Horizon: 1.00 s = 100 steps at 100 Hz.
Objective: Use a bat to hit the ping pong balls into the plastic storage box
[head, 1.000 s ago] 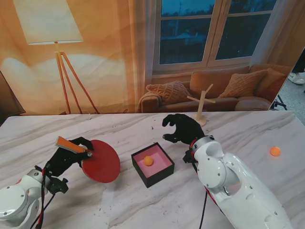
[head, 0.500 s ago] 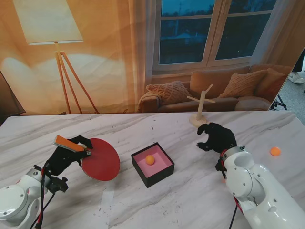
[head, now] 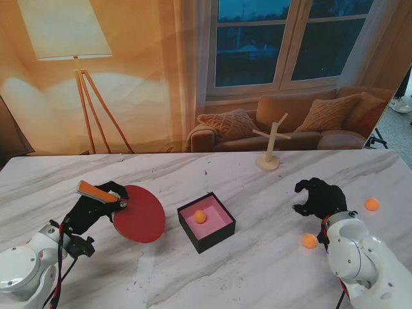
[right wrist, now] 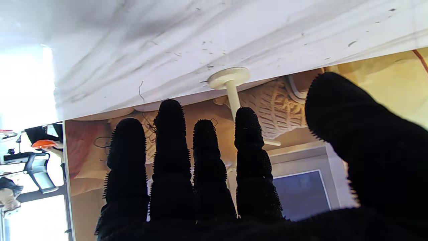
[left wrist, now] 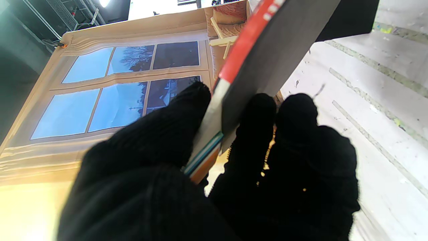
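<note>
The red bat (head: 140,214) leans toward the black box. The nearer orange ball (head: 309,241) should end up inside the box when I drop it over the bat.
My left hand (head: 90,209) is shut on the orange handle of a red ping pong bat (head: 140,214), whose blade tilts toward the box from its left. The left wrist view shows the bat (left wrist: 264,43) clamped between my gloved fingers (left wrist: 294,140). A black box with a pink inside (head: 206,221) sits mid-table and holds one orange ball (head: 201,217). My right hand (head: 320,197) hovers open at the right, fingers spread, holding nothing. One orange ball (head: 309,241) lies just nearer to me than that hand, another ball (head: 372,204) to its right. In the right wrist view the fingers (right wrist: 172,140) are apart.
A small wooden stand (head: 270,149) with a round base stands at the table's far edge, right of centre; its base (right wrist: 228,76) shows in the right wrist view. A printed backdrop of a lamp, sofa and window rises behind the marble table (head: 257,270).
My right hand has swept from beside the box far to the right, uncovering an orange ball near it. The left hand and bat shifted slightly right.
</note>
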Each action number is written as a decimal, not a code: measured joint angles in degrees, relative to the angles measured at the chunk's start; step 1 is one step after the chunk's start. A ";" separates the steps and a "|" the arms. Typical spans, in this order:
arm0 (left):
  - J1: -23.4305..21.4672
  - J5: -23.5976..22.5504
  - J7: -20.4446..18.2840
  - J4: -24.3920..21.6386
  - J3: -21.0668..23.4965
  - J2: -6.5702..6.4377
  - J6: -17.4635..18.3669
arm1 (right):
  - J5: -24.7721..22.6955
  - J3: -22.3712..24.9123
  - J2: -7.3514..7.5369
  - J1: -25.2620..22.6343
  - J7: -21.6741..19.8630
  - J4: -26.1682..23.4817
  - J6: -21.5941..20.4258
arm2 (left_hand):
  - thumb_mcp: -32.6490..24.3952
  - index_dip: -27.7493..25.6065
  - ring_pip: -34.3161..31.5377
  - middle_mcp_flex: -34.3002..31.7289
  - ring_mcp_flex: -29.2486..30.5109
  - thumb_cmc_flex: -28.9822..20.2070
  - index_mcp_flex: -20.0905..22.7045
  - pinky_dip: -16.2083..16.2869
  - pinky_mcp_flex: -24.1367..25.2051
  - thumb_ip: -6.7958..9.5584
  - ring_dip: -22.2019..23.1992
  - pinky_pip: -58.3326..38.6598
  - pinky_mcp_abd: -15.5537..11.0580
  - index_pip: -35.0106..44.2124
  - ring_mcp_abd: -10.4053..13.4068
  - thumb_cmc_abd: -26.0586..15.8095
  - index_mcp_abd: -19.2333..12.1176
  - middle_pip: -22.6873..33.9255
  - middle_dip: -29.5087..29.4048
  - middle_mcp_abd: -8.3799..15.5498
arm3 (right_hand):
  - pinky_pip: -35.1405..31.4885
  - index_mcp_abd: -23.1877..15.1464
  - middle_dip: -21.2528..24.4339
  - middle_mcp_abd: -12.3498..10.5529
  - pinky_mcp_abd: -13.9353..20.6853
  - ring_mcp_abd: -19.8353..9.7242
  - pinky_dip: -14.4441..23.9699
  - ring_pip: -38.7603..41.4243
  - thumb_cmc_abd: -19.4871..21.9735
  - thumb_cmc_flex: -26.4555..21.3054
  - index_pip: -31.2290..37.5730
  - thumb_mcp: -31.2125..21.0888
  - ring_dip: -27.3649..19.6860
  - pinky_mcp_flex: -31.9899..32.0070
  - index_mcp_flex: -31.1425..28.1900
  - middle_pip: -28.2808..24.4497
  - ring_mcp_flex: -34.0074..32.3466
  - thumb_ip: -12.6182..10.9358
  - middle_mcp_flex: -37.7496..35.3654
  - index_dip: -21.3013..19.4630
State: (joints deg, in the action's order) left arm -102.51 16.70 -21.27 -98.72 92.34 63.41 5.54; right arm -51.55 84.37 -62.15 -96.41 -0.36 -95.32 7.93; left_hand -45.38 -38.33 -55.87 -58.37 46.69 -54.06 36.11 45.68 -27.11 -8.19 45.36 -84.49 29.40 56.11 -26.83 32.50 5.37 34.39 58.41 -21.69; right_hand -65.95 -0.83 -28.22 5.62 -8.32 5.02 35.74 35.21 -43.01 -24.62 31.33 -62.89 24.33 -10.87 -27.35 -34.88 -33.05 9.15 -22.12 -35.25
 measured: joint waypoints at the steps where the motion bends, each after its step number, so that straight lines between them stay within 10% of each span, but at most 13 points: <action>1: 0.01 0.00 -0.01 0.01 0.00 0.00 0.01 | -0.07 0.10 0.01 -0.07 0.04 0.05 -0.02 | 0.00 0.00 0.00 0.00 0.00 0.00 0.00 0.00 0.00 0.00 0.00 0.00 0.00 0.00 0.00 0.00 0.00 0.00 0.00 0.00 | 0.12 -0.02 0.00 -0.03 0.00 0.10 0.00 0.50 0.00 0.00 -0.01 0.00 0.00 0.02 0.00 0.02 -0.23 0.00 0.00 0.00; 100: -1.33 -0.29 1.13 -0.99 0.94 0.11 0.98 | -4.22 1.98 2.09 -6.18 -8.03 0.14 -2.86 | -0.01 -0.27 -0.33 0.00 0.00 0.00 0.00 0.03 -0.01 0.00 0.01 -0.07 0.00 0.00 0.00 0.00 0.00 0.00 0.00 0.00 | -0.55 -4.41 0.32 -0.30 0.51 -0.17 2.10 1.57 0.04 1.99 -0.69 0.89 0.13 -2.01 -0.02 0.73 -0.41 -0.02 0.51 0.49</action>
State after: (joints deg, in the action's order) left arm -103.83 16.42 -20.14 -99.70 93.28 63.52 6.52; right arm -55.78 86.35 -60.07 -102.58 -8.39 -95.18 5.08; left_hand -45.39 -38.59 -56.21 -58.37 46.69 -54.06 36.11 45.70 -27.11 -8.19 45.36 -84.56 29.40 56.11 -26.83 32.50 5.37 34.39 58.41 -21.69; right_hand -66.50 -5.24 -27.90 5.32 -7.81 4.84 37.83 36.77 -42.97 -22.63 30.64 -62.00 24.46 -12.88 -27.37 -34.15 -33.46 9.13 -21.61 -34.76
